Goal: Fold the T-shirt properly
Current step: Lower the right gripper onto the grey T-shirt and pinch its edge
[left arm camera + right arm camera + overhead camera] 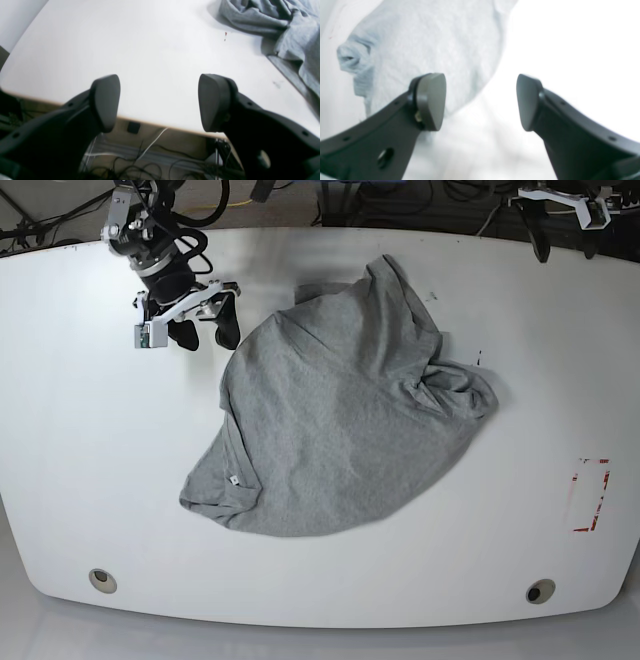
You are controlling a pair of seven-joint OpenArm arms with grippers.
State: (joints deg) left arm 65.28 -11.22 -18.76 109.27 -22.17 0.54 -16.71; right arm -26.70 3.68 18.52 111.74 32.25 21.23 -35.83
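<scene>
The grey T-shirt's edge [482,87] is between my right gripper's open fingers, so I go on moving down toward the cloth [248,368] until they can close on that edge.
The grey T-shirt [330,420] lies crumpled and bunched in the middle of the white table [80,430]. Its small neck tag [232,478] shows near the front left; no lettering is visible. My right gripper [206,333] is open and empty, just above the shirt's far left edge. In the right wrist view the right gripper [481,102] hovers over the shirt [432,45], with cloth under one finger. My left gripper [565,240] is open and empty over the table's far right edge. In the left wrist view the left gripper [158,102] is well apart from the shirt [287,25].
A red rectangular mark [590,495] is on the table's right side. Two round holes [101,580] [540,591] sit near the front edge. Cables [150,162] hang below the far edge under the left gripper.
</scene>
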